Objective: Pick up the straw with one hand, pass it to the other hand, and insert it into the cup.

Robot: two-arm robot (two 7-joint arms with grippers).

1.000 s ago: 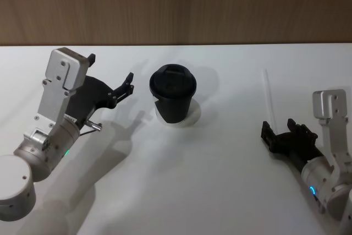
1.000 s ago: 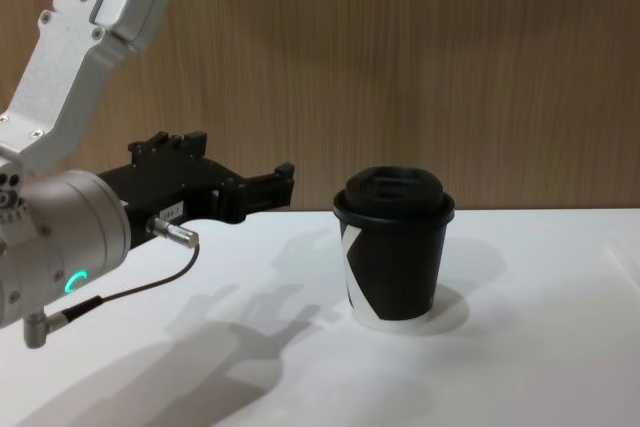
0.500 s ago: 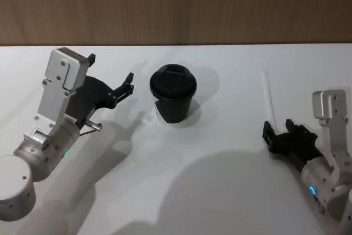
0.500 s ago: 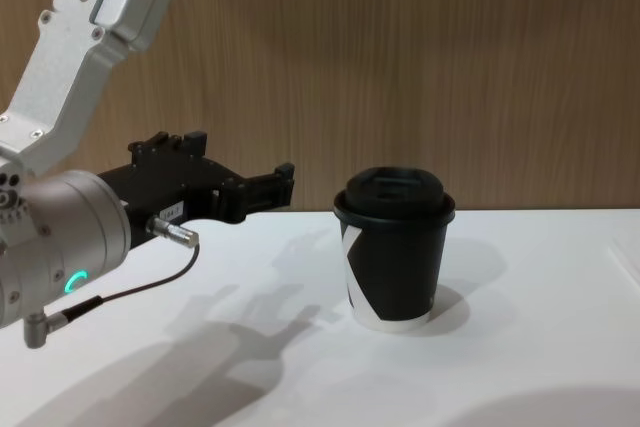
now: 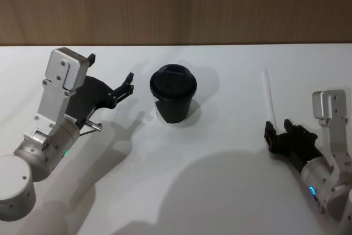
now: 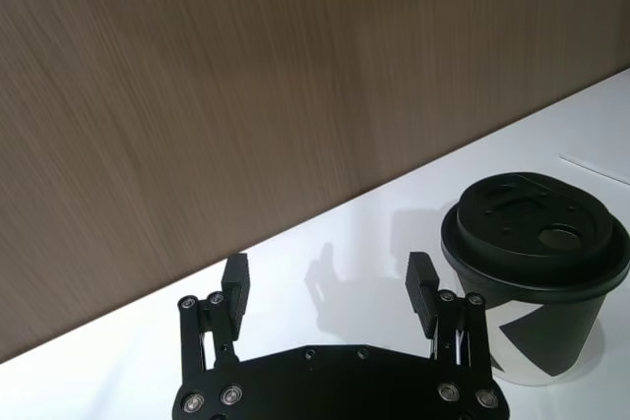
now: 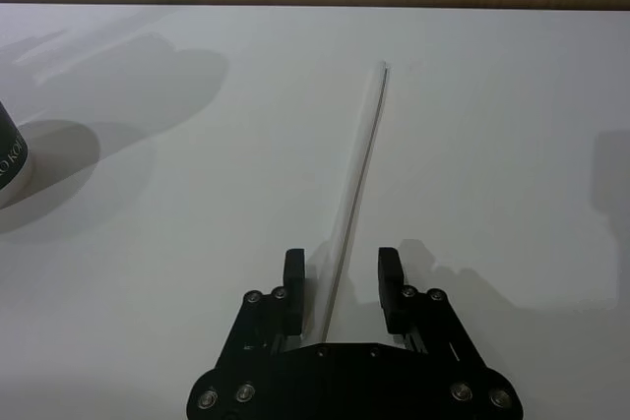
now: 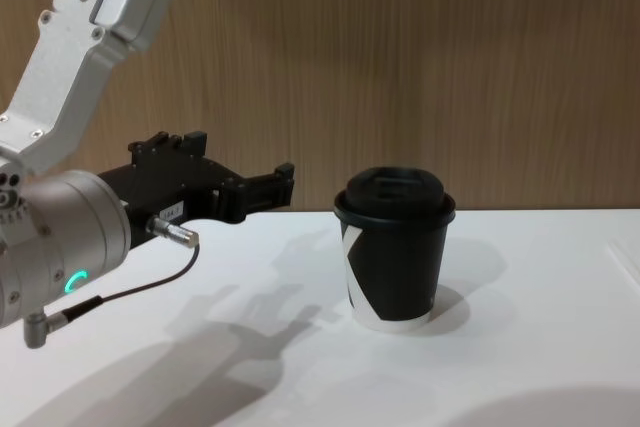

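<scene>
The white straw [image 5: 268, 97] lies straight all the way to its far end [image 5: 265, 72], so I expect it to stick out stiffly when I lift it by its near end.
The white straw [image 5: 269, 94] lies flat on the table at the right. In the right wrist view the straw [image 7: 356, 179] runs lengthwise between the fingers of my right gripper [image 7: 342, 270], which is open with a jaw on each side of the near end. From the head, the right gripper [image 5: 278, 127] sits just in front of the straw. The black lidded cup [image 5: 173, 94] stands upright mid-table, with a white mark on the cup [image 8: 395, 257]. My left gripper [image 5: 125, 86] hangs open to the left of the cup, above the table and holding nothing; the left gripper [image 6: 328, 280] faces the wall [image 6: 536, 292].
The white table [image 5: 220, 191] meets a wooden wall [image 5: 176, 4] behind it. A broad soft shadow covers the near part of the table between the arms. A thin cable [image 8: 110, 297] hangs from the left arm.
My right gripper has closed slightly around the straw's near end. A broad shadow has spread over the front of the table. The left arm and cup have not moved.
</scene>
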